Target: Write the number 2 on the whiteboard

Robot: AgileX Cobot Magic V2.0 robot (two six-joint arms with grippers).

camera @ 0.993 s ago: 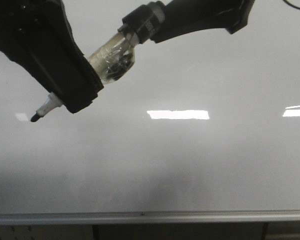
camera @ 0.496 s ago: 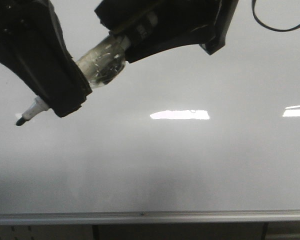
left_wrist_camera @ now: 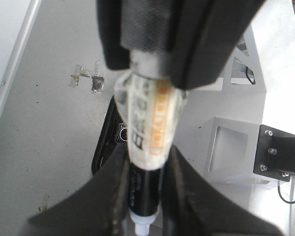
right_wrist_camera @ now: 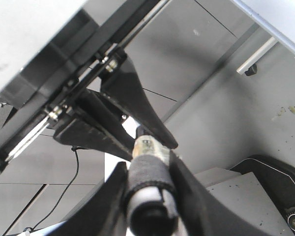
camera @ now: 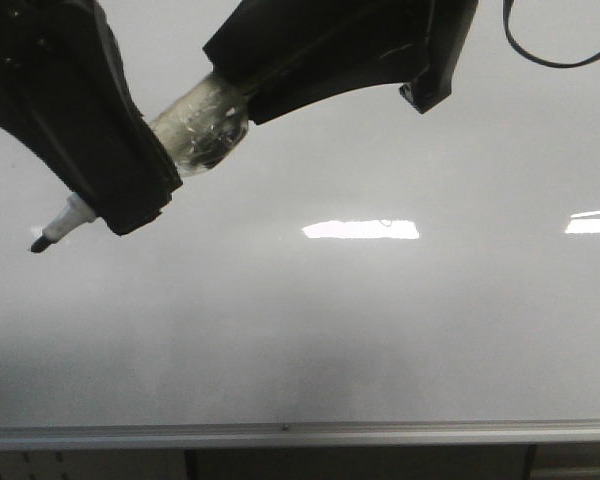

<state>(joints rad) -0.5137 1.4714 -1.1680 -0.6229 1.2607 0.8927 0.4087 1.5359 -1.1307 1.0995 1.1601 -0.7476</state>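
The marker is clamped in my left gripper behind its white collar, so my left gripper should open and let my right gripper carry the marker away by its taped rear.
A marker, its middle wrapped in clear tape, slants over the whiteboard with its dark tip at the left, well clear of the board's surface. My left gripper is shut on the marker's black front section, just behind the white collar. My right gripper is shut on the marker's rear end, which is wrapped in a black band. The number 2 is out of view; the board surface I see carries no strokes.
A silver edge rail runs along the board's near side. Bright rectangular light reflections lie on the board. A black cable loops at the upper right. The left wrist view shows grey floor and a white machine base.
Both arms have shifted left, carrying the marker tip left and slightly down. The right gripper has slid closer over the marker's rear end. The right gripper closed in the last half second.
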